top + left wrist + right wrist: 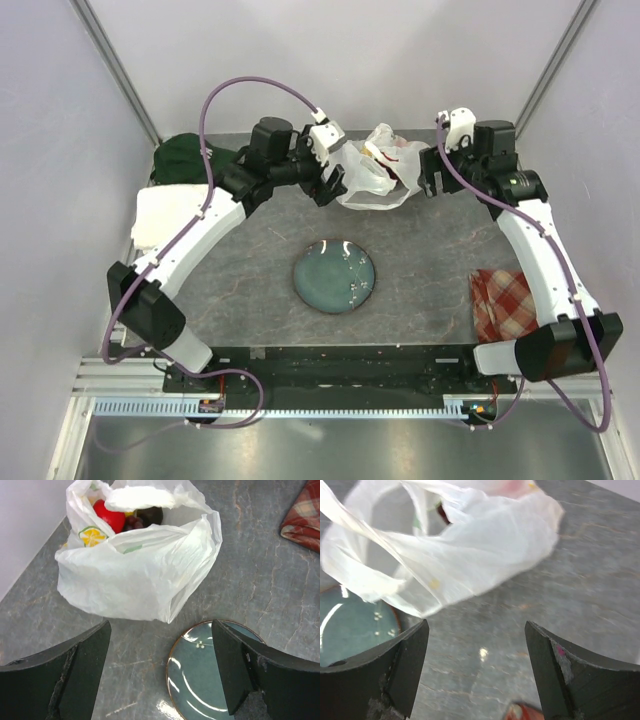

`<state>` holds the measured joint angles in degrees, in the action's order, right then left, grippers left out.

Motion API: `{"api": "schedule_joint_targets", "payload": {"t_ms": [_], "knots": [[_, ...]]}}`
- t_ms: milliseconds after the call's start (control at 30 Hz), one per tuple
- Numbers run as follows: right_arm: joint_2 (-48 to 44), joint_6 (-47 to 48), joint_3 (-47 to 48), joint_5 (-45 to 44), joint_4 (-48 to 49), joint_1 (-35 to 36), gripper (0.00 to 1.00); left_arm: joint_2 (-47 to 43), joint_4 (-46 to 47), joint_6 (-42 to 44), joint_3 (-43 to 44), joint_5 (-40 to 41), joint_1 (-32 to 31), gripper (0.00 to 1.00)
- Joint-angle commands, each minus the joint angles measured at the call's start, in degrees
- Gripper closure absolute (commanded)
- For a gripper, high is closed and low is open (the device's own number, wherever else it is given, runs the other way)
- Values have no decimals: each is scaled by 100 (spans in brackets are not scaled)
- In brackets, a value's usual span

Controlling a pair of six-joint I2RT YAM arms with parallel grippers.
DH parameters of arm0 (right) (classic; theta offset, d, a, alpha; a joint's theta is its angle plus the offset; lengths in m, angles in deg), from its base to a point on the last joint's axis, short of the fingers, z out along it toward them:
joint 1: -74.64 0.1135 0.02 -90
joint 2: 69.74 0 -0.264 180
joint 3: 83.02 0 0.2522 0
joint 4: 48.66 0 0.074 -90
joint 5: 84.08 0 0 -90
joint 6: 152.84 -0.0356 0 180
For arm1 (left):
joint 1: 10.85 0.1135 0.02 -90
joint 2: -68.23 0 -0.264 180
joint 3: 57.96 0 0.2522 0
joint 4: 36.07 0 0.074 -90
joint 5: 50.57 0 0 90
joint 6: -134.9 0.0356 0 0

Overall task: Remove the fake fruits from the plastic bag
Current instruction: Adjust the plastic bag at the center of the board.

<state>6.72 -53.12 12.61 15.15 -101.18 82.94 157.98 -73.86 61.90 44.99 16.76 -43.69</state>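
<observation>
The bag's white fold is hanging over the fake fruits. My right gripper should pinch the bag's loose edge and help widen the bag's opening before it reaches in.
The white plastic bag lies at the back middle of the table, its mouth open. In the left wrist view the bag, which has a yellow print on it, holds a red apple, a dark purple-brown fruit and dark red grapes. My left gripper is open and empty, just left of the bag; in its wrist view it hangs over bare table below the bag. My right gripper is open and empty, just right of the bag.
A round teal plate sits at the table's middle, also in the left wrist view. A red checked cloth lies at the right. A dark green cap and a white folded cloth lie at the back left. Walls close both sides.
</observation>
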Motion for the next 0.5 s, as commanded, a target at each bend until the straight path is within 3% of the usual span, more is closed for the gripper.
{"api": "schedule_joint_targets", "payload": {"t_ms": [0, 167, 333, 467], "knots": [[342, -102, 339, 1149, 414, -3, 14, 130, -49, 716, 468, -527, -64, 11], [588, 179, 348, 1660, 501, 111, 17, 288, 222, 1333, 117, -361, -293, 27], [869, 505, 365, 1564, 747, 400, 17, 52, 890, 894, -470, 26, -284, 28], [1081, 444, 453, 1371, 948, 559, 18, -344, 1575, 823, -1191, -184, -293, 26]]}}
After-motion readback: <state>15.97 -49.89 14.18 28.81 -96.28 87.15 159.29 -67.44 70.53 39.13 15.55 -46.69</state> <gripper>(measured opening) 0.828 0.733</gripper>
